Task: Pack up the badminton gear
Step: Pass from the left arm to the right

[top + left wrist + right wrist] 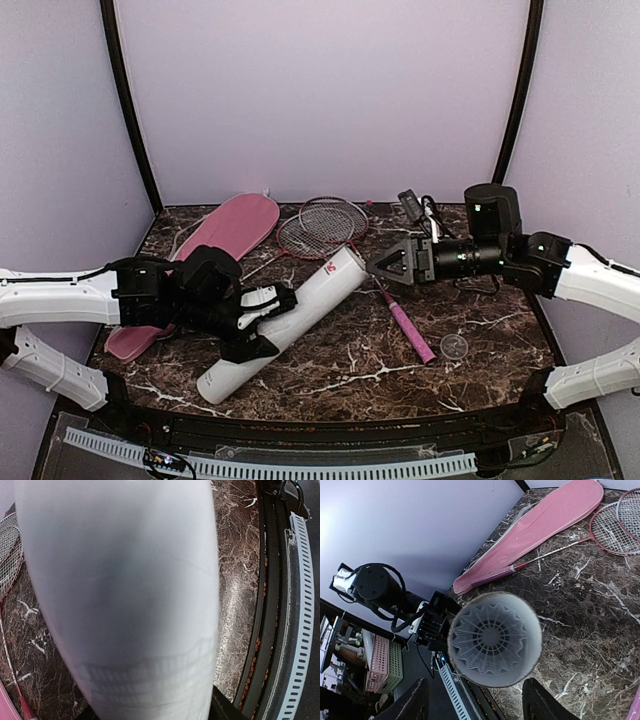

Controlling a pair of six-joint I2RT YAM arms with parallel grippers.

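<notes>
With my left gripper far below the tube's open end (348, 264), my right gripper next steadies the tube's rim while my left gripper shifts up (316, 299) before I fit the lid.
My left gripper (256, 322) is shut on the white red-logo tube (300, 310) and holds it tilted, its open end up toward the right. The tube fills the left wrist view (120, 590). My right gripper (385, 266) is open and empty just off that open end. In the right wrist view its fingers (540, 700) flank the tube's rim (536, 630), and a white shuttlecock (490, 640) sits inside. Two red-framed rackets (322, 224) lie at the back, one pink handle (412, 332) toward the front right. The pink bag (228, 232) lies flat at the back left. No loose shuttlecocks show.
A small clear round lid (454, 346) lies on the marble at the right. Black cables hang on the right arm itself. A white slotted rail (270, 465) runs along the front edge. Walls close in the back and sides.
</notes>
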